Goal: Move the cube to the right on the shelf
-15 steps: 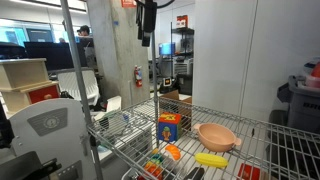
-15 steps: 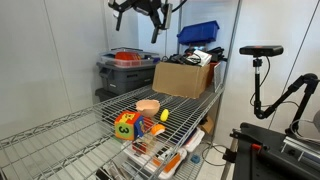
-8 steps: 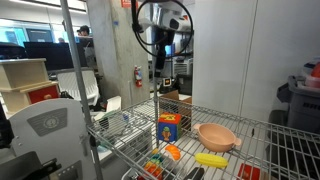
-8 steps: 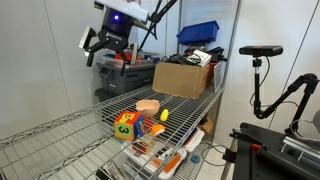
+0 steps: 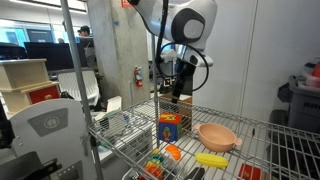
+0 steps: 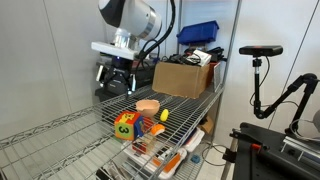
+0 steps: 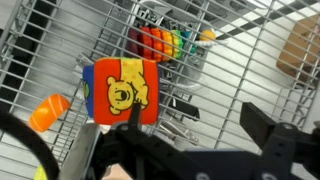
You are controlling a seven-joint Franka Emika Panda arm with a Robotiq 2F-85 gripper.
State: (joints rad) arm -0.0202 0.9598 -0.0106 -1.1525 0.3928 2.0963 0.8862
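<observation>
The cube (image 7: 120, 88) is lined up with one finger of my gripper, so next I get the open fingers centered over the cube (image 5: 169, 119) before I go down to grab it.
The cube (image 5: 169, 127) is a small block with blue, yellow and red faces. It stands on the wire-grid shelf (image 5: 255, 150), also seen in the exterior view (image 6: 60, 135). The cube (image 6: 125, 124) sits next to the pink bowl. My gripper (image 5: 172, 90) hangs in the air above the cube, apart from it, in both exterior views (image 6: 117, 80). In the wrist view the cube (image 7: 122, 90) shows its yellow picture face with red trim, by the near finger. The gripper (image 7: 195, 125) is open and empty.
A pink bowl (image 5: 216, 136) and a yellow banana-like toy (image 5: 211, 159) lie on the shelf beside the cube. An orange toy (image 7: 47, 113) lies near it. A cardboard box (image 6: 183, 77) stands at the shelf's far end. Coloured toys (image 7: 155, 42) lie on the lower shelf. A chrome post (image 5: 82, 100) stands in front.
The arm has come down from near the top of the picture. The gripper now hangs lower, closer above the cube. The cube and the bowl have not moved.
</observation>
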